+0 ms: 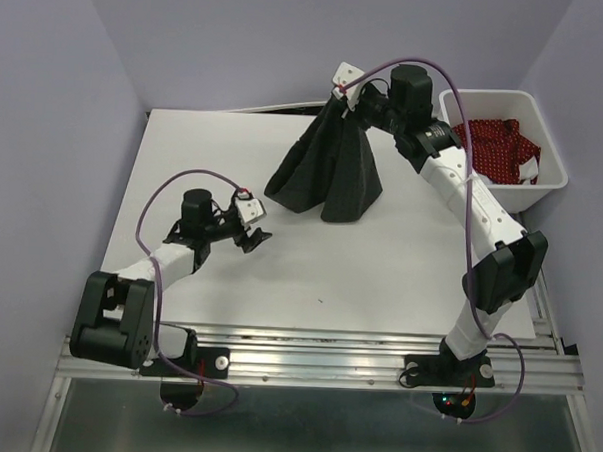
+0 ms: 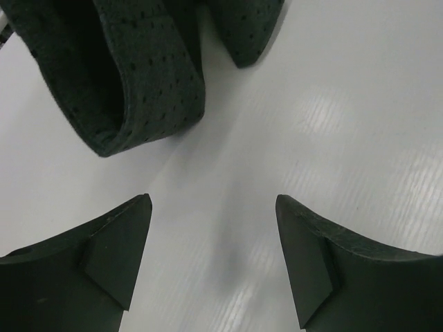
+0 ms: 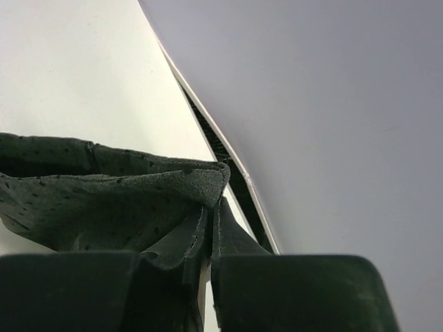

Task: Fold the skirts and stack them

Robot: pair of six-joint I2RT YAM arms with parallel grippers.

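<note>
The charcoal skirt [image 1: 346,168] is hanging in loose folds [image 1: 304,176] from a single pinch, so it will open out into a wide flat panel when the robot pulls and lowers it.
The dark charcoal skirt [image 1: 326,172] hangs in a tent shape at the back of the table, its lower folds resting on the surface. My right gripper [image 1: 343,96] is shut on its top edge, and the right wrist view shows the dotted cloth [image 3: 124,200] pinched between the fingers. My left gripper [image 1: 255,235] stands open low over bare table, near and left of the skirt's hem [image 2: 145,83], touching nothing. A red skirt with white dots [image 1: 497,146] lies in the white bin [image 1: 555,157]. No white skirt is in view.
The white bin stands at the table's back right corner, beside the right arm. Lilac walls [image 1: 239,43] close in the back and sides. A dark gap [image 3: 228,159] runs between the table's back edge and the wall.
</note>
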